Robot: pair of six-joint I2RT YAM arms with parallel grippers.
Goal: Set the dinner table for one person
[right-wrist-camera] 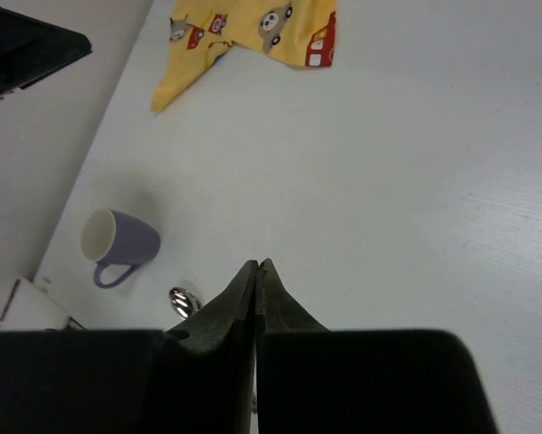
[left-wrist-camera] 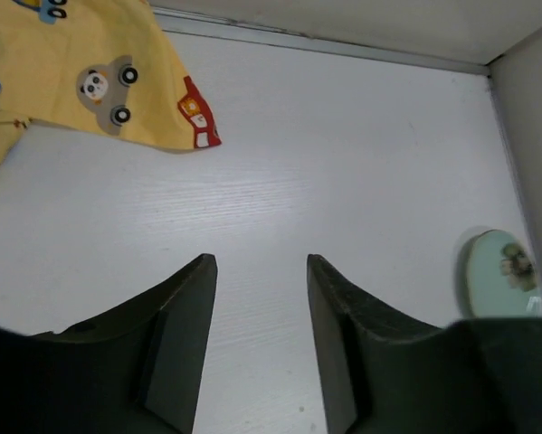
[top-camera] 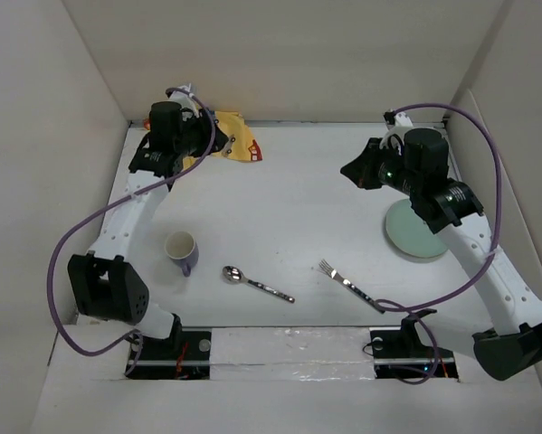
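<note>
The yellow cloth [top-camera: 240,142] is crumpled up at the back, a long way from my right gripper, so next my left gripper picks the cloth up and spreads it out toward the table's middle [top-camera: 293,203].
The white dinner table [top-camera: 289,208] holds a pale green plate [top-camera: 413,231] at the right, a fork [top-camera: 352,285] and a spoon [top-camera: 257,283] near the front, and a purple mug [top-camera: 182,250] at the left. A yellow car-print cloth [top-camera: 234,140] lies crumpled at the back left. My left gripper [left-wrist-camera: 257,262] is open and empty, raised beside the cloth [left-wrist-camera: 90,68]. My right gripper [right-wrist-camera: 257,265] is shut and empty, raised at the back right, near the plate. The mug [right-wrist-camera: 117,242] and spoon bowl [right-wrist-camera: 182,298] show in the right wrist view.
White walls [top-camera: 71,136] edge the table on the left, back and right. The plate also shows at the right edge of the left wrist view [left-wrist-camera: 499,271]. Purple cables [top-camera: 488,181] loop off both arms.
</note>
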